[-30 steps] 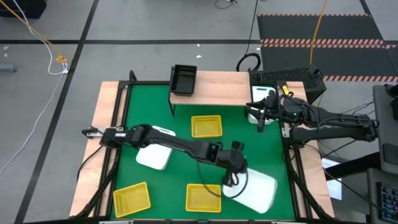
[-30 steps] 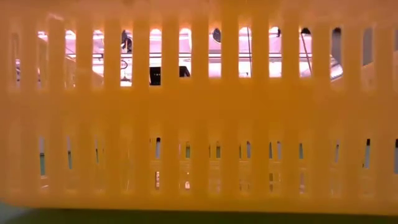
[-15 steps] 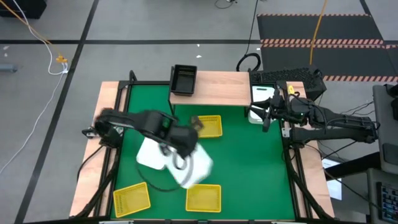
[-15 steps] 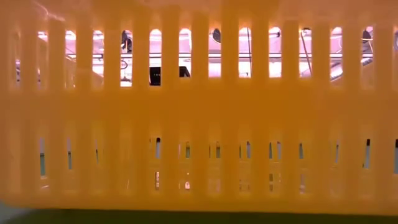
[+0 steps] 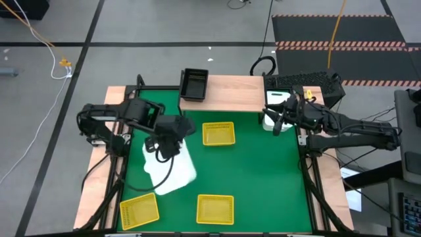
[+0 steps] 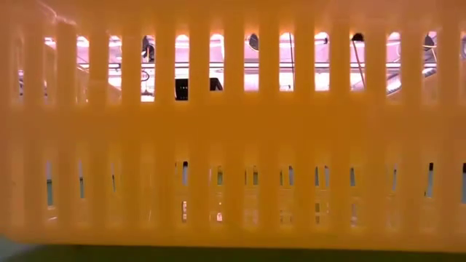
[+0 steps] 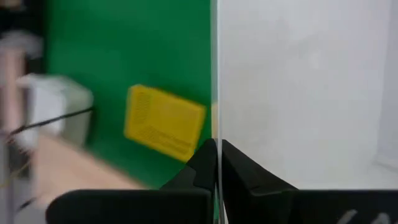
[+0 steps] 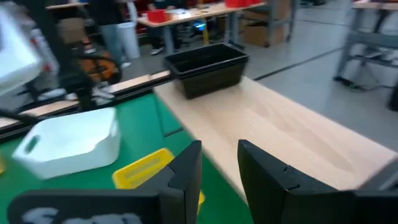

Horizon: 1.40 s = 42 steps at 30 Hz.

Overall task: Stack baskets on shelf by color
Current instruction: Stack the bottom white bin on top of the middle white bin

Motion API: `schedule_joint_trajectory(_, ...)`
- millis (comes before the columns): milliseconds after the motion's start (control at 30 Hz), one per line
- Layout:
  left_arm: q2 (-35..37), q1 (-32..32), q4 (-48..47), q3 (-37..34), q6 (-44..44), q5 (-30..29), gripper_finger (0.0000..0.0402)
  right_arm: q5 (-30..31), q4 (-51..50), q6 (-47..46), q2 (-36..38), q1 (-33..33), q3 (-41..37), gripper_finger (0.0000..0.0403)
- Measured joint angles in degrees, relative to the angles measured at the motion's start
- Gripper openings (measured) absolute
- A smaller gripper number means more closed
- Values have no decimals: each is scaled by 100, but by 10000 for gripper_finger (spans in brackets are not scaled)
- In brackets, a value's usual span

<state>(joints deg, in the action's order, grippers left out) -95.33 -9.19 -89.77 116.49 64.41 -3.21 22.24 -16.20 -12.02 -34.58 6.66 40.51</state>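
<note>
My left gripper has the held white basket [image 5: 182, 168] over the open top of the second white basket [image 8: 69, 129], so it should next lower the held basket until that sits inside, and then let go.
My left gripper [image 5: 168, 141] is shut on a white basket [image 5: 177, 172] over the table's left half. A second white basket [image 5: 150, 164] lies mostly covered beneath it. Three yellow mesh baskets [image 5: 218, 133] [image 5: 215, 209] [image 5: 139, 210] sit flat on the green mat. A black basket [image 5: 195, 83] stands on the left end of the wooden shelf [image 5: 230, 92], and a third white basket [image 5: 277, 99] is at the shelf's right end. My right gripper [image 5: 276, 124] hovers open just in front of that end. My left gripper pinches the white basket's side wall at its rim [image 7: 216, 134], one finger [image 7: 202, 165] on each face of the wall. The fingers come from above. The basket [image 7: 298, 93] hangs below them. Whether it touches the white basket underneath, I cannot tell.
The near yellow basket's mesh wall [image 6: 233, 131] fills the whole low view. Black metal rails and wooden strips border the mat on both sides. Bare green mat [image 5: 263, 171] spans the table's right half. The right wrist view shows the black basket [image 8: 208, 65] on the shelf board [image 8: 292, 137].
My left gripper, shut on the white basket, has swung it in a lifted arc from the table's near right toward the left, and it now hangs over the second white basket. The right gripper has barely moved.
</note>
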Motion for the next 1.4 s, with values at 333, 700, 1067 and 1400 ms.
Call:
schedule_joint_trajectory(333,249,269,-2,-2010,1587,-16,11,182,864,18,-687,0,0,100)
schedule_joint_trajectory(700,269,439,497,-2966,2273,-970,8,177,1175,372,-1316,9,-2,100)
schedule_joint_trajectory(1067,269,345,737,-2966,2550,-573,29,177,1171,416,-1442,9,-2,100)
schedule_joint_trajectory(1400,267,232,917,-2966,2321,-25,30,175,1219,362,-1442,9,-2,100)
